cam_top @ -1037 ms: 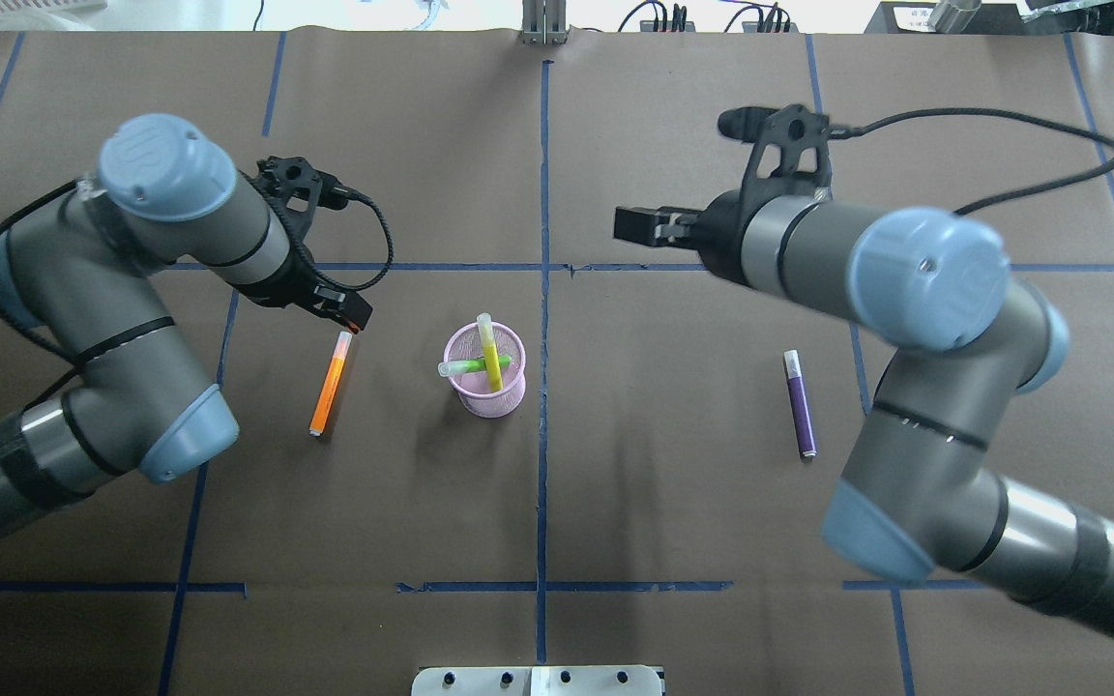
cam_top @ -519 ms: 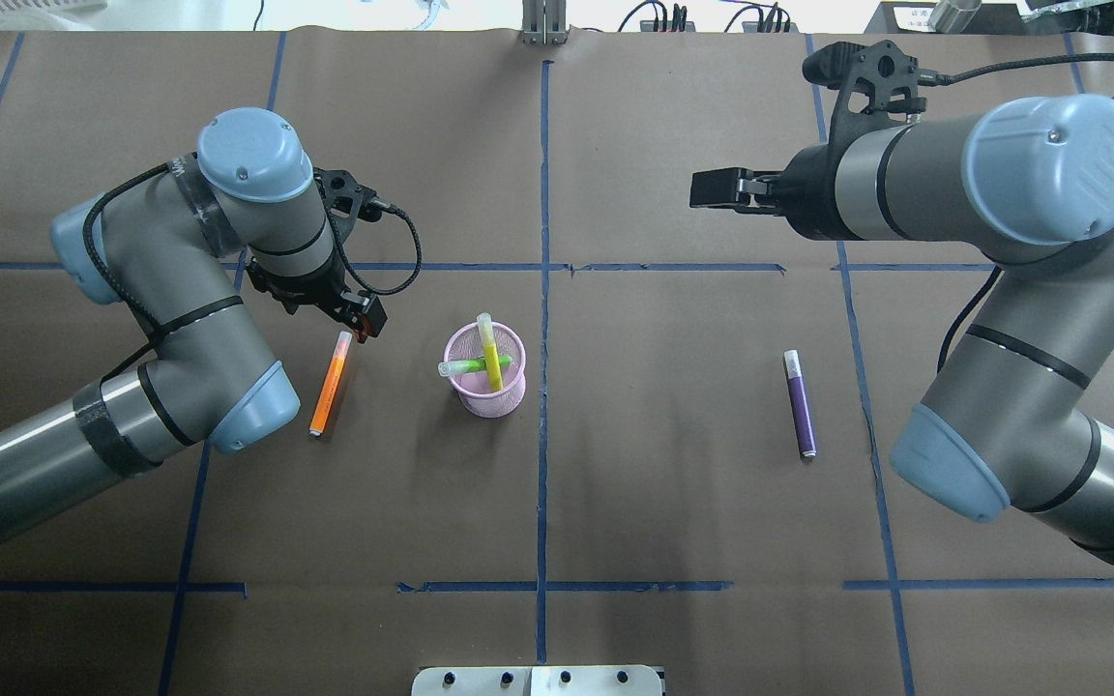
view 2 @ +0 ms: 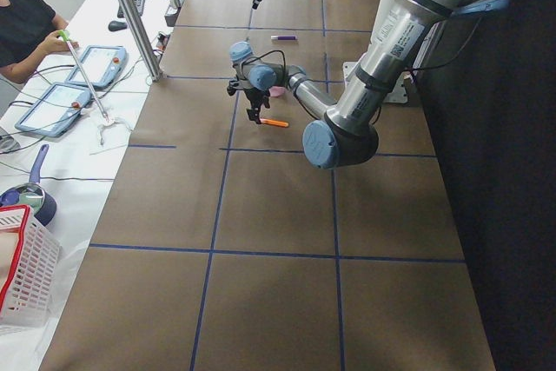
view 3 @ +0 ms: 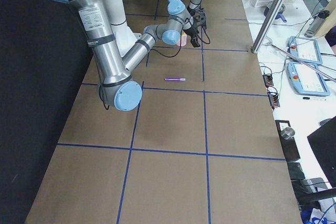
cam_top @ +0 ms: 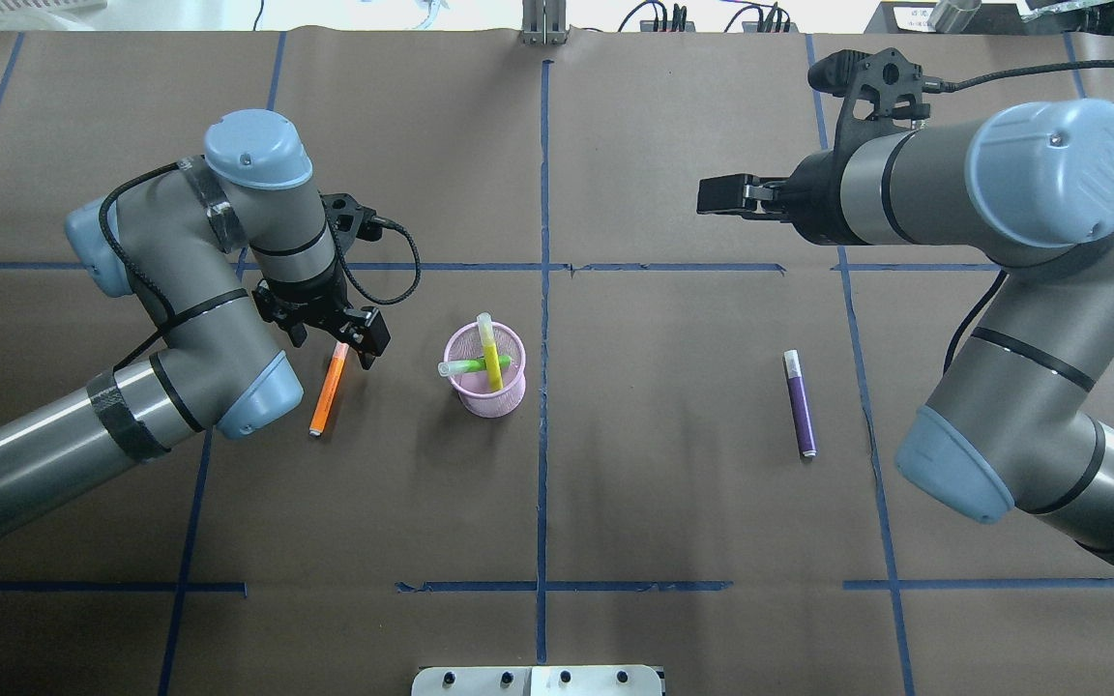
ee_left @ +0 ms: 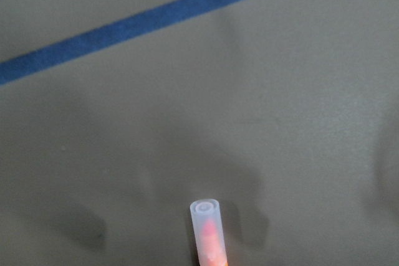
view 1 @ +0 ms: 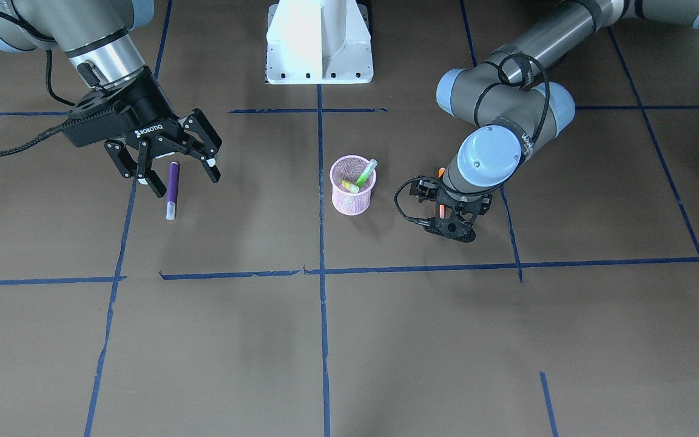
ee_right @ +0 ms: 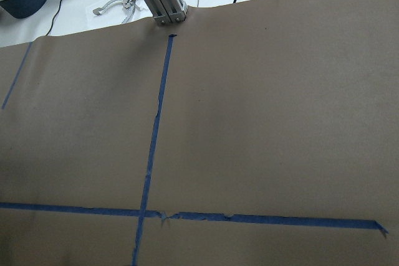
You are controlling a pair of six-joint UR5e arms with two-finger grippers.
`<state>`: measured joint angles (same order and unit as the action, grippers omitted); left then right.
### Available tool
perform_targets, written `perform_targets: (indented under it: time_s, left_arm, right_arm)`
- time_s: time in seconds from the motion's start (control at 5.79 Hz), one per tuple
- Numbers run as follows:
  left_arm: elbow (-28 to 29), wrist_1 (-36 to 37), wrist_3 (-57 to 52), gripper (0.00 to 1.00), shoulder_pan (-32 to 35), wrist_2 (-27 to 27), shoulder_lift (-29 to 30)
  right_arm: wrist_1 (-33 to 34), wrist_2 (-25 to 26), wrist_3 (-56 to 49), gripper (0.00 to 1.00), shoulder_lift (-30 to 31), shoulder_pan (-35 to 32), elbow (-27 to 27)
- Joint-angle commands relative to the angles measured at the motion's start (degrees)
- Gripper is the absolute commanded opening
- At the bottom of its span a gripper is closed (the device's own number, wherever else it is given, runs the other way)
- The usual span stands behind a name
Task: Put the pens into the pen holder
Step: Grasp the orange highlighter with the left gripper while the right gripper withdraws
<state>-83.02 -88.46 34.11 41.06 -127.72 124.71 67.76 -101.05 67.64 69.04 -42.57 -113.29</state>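
Note:
I am about to lift the orange pen (view 1: 442, 211) by its cap end. The pink tip reaches well inside the whitish cap (ee_left: 209, 228), so the pen will rise whole, capped.
The pink mesh pen holder (cam_top: 485, 385) (view 1: 353, 188) stands at the table's middle with a green pen (cam_top: 468, 366) and a yellow pen (cam_top: 491, 360) leaning in it. An orange pen (cam_top: 328, 398) lies flat to its left. My left gripper (cam_top: 337, 340) (view 1: 446, 211) is low over that pen's whitish cap end (ee_left: 206, 213), open, one finger on each side. A purple pen (cam_top: 799, 406) (view 1: 172, 182) lies flat on the right. My right gripper (view 1: 170, 169) (cam_top: 704, 195) hangs open well above the table, holding nothing; the right wrist view shows only paper, tape and things beyond the far edge.
The white robot base (view 1: 319, 42) sits at the robot's edge. An aluminium post (cam_top: 543, 24) and cables stand at the far edge. Beyond the far edge, a person (view 2: 22, 23) sits at a side bench with tablets and a red-rimmed basket (view 2: 22, 267).
My left gripper turned and came down from beyond the orange pen's cap to straddle it. My right arm shifted a little to the right and stayed high.

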Motion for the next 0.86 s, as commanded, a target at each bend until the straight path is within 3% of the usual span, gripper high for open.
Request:
perform_targets:
  time_s: [0.0, 0.35, 0.69]
  left_arm:
    - [0.93, 0.13, 0.17, 0.87, -0.28, -0.25, 0.18]
    - [0.49, 0.92, 0.43, 0.47, -0.28, -0.08, 0.19]
    - [0.4, 1.36, 1.3, 0.39, -0.36, 0.1, 0.1]
  right_arm:
    - [0.0, -0.02, 0.04, 1.0, 0.04, 0.03, 0.0]
    - [0.0, -0.02, 0.04, 1.0, 0.04, 0.03, 0.09]
    - [0.0, -0.02, 0.12, 1.0, 0.56, 0.03, 0.0]
